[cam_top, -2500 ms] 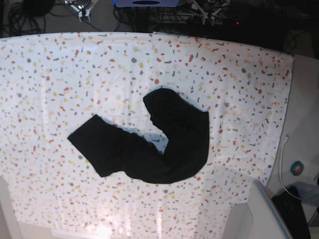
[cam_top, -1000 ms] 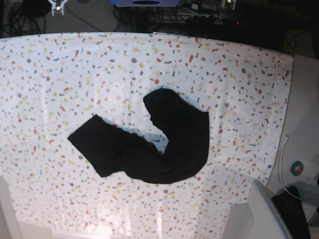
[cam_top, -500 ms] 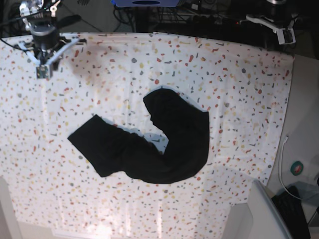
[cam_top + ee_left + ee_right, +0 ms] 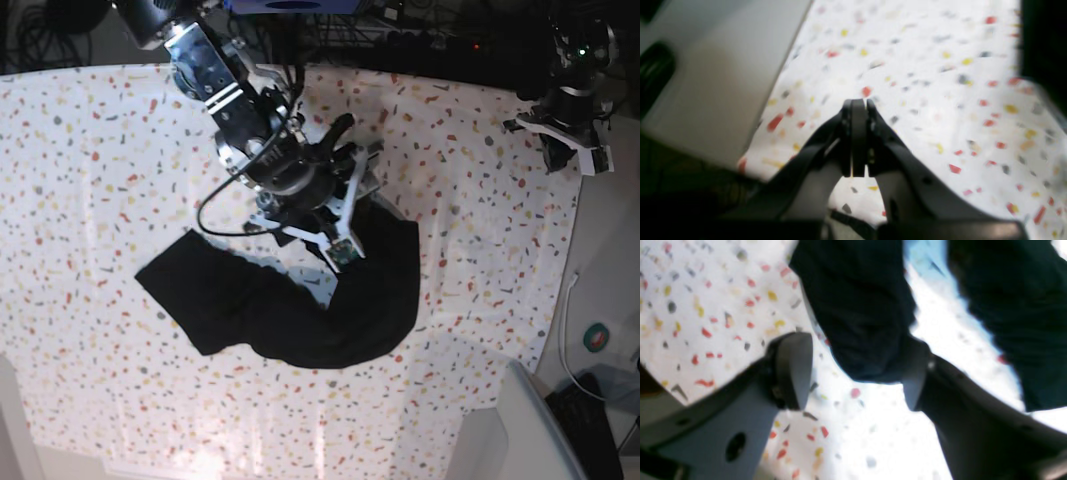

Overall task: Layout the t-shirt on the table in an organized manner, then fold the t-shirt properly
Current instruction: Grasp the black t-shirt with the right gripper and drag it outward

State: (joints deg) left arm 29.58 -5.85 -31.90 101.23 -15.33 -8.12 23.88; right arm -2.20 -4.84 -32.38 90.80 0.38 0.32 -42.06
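The black t-shirt [image 4: 375, 305] is bunched up in a narrow curve [image 4: 315, 335], so I expect it to open out into a wide sheet when the robot lifts and spreads it.
The black t-shirt [image 4: 300, 310] lies crumpled in a curved, boomerang-like shape in the middle of the speckled table [image 4: 100, 150]; no print shows. My right gripper [image 4: 318, 240] hangs just over the shirt's inner bend, near its upper lobe. Seen from the right wrist, the right gripper [image 4: 853, 373] is open, its fingers [image 4: 793, 370] straddling a rounded edge of the t-shirt [image 4: 857, 306] without touching it. My left gripper [image 4: 572, 160] is over the table's far right edge, away from the shirt. The left wrist view has the left gripper [image 4: 857, 103] shut and empty above the table [image 4: 940, 100].
A pale grey box [image 4: 520, 430] stands at the front right corner. Off the right edge lie a white cable [image 4: 568, 330] and a small round object [image 4: 597, 338]. Dark cables and equipment [image 4: 420, 40] line the far side. A grey floor [image 4: 723, 66] borders the table.
My right arm swept from the far left corner to the shirt's middle and opened its jaws. The left arm came up over the right edge. The shirt has not moved.
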